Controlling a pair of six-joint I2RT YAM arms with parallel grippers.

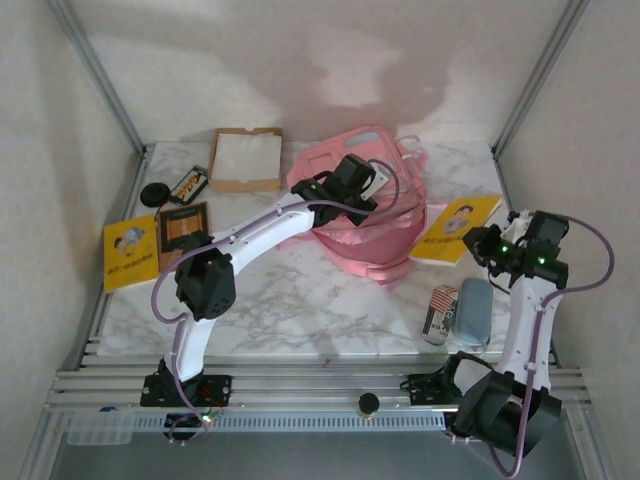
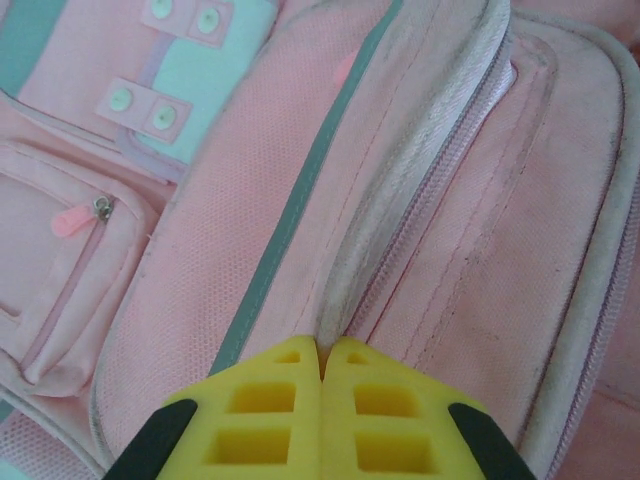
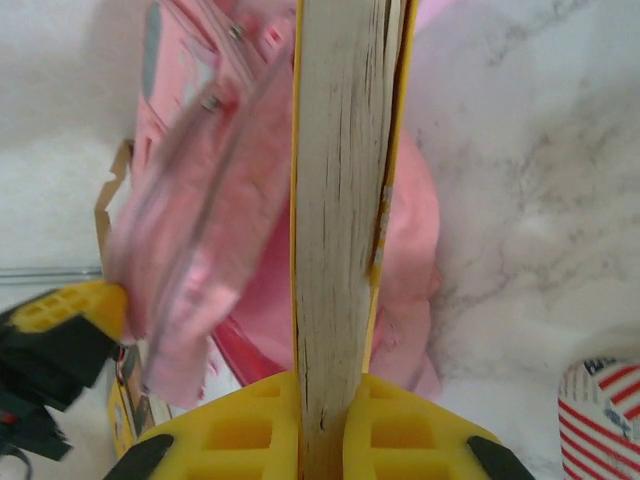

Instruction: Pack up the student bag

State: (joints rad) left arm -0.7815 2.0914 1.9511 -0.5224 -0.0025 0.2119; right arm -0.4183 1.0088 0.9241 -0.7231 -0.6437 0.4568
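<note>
The student bag's opening (image 1: 374,243) is open toward the yellow book's loose end (image 1: 430,238), so the robot's right gripper should keep moving in until the yellow book rests inside.
The student bag (image 1: 372,222), pink with a pale blue-grey panel, lies at the back middle of the table. My left gripper (image 1: 365,195) is over it, shut on the grey piped rim beside a zip (image 2: 400,200); its yellow fingertips (image 2: 300,352) meet on that seam. A yellow book (image 1: 457,228) is tilted against the bag's right side. My right gripper (image 1: 483,241) is shut on it, the page edge (image 3: 340,200) standing up between the yellow fingers (image 3: 250,400). Beyond the book, the bag (image 3: 210,200) hangs lifted, with my left gripper's finger (image 3: 70,310) at its left.
Another yellow book (image 1: 130,252) and a brown one (image 1: 185,228) lie at the left. A cardboard box (image 1: 245,158), a small card (image 1: 190,183) and a black disc (image 1: 153,193) sit behind them. A striped can (image 1: 438,313) and a pale blue case (image 1: 472,312) stand near the right arm.
</note>
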